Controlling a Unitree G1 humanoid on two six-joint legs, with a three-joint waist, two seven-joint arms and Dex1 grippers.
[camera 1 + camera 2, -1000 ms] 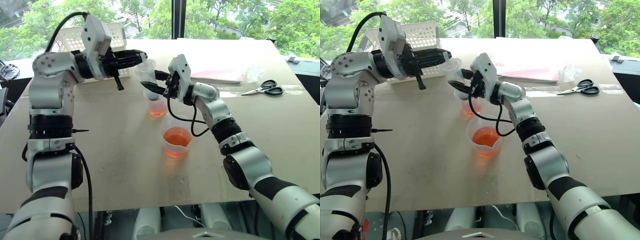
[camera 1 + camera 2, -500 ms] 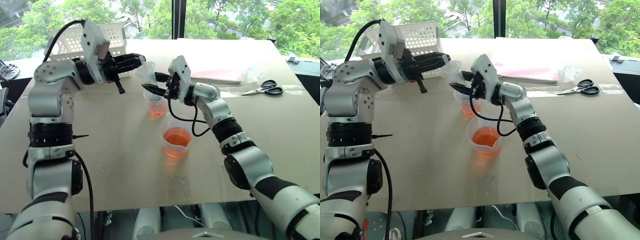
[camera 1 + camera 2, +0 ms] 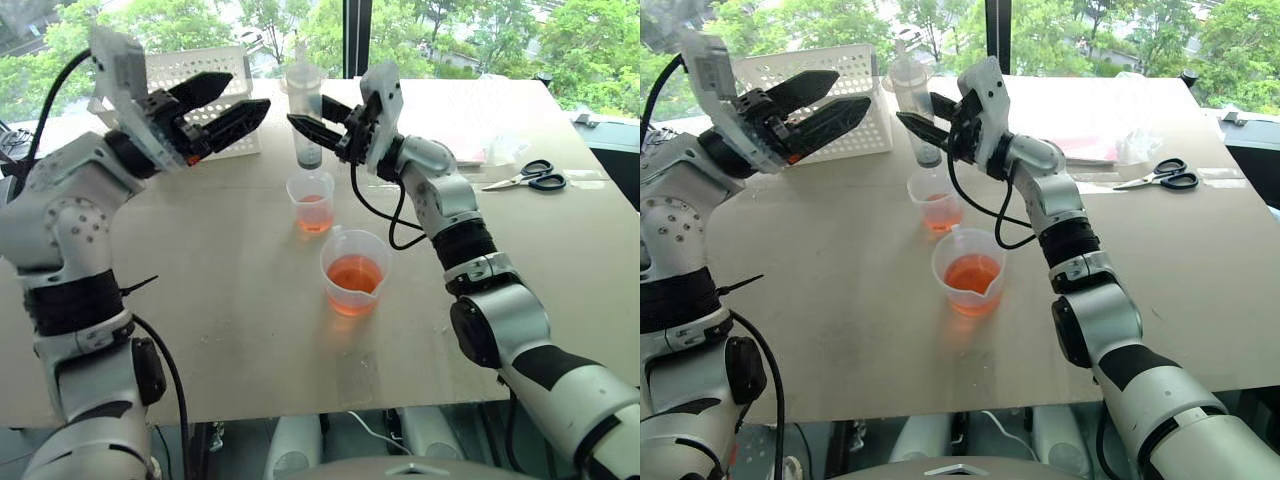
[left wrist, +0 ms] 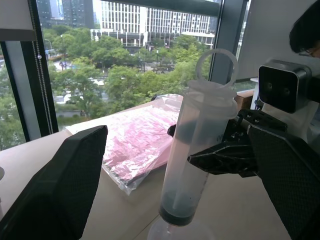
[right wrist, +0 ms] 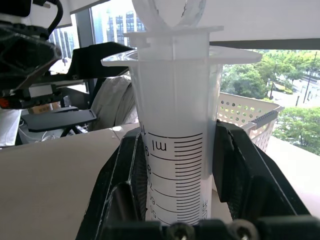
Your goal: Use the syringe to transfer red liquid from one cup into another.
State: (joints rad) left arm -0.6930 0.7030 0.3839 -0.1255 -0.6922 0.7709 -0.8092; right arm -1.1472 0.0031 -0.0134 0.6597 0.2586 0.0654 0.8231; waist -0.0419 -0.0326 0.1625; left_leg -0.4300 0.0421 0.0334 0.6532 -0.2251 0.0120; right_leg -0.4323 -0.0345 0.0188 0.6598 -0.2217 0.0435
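Observation:
My left gripper should grip the syringe's body (image 3: 303, 94) below the body's edge and put the syringe down, because the plunger (image 3: 309, 157) is all the way down in the syringe that my right gripper is holding.
My right gripper (image 3: 310, 112) is shut on the syringe (image 3: 303, 105) and holds its clear barrel upright, with the black plunger tip low in the barrel. The nozzle hangs just above the smaller cup (image 3: 312, 200), which holds a shallow layer of red liquid (image 3: 314, 218). Nearer me stands the larger spouted beaker (image 3: 352, 272) with more red liquid in it. My left gripper (image 3: 248, 92) is open, left of the syringe and apart from it. In the right wrist view the syringe (image 5: 175, 150) sits between both fingers. From the left wrist the syringe (image 4: 195, 145) stands ahead of the open fingers.
A white basket (image 3: 190, 68) stands at the table's back left, behind my left gripper. A pink plastic bag (image 3: 440, 145) and black scissors (image 3: 530, 175) lie at the back right. Bare tabletop (image 3: 230, 300) stretches in front of the cups.
My left gripper has let go of the plunger top, opened and drawn back to the left. My right gripper has lifted the syringe out of the smaller cup and stood it upright.

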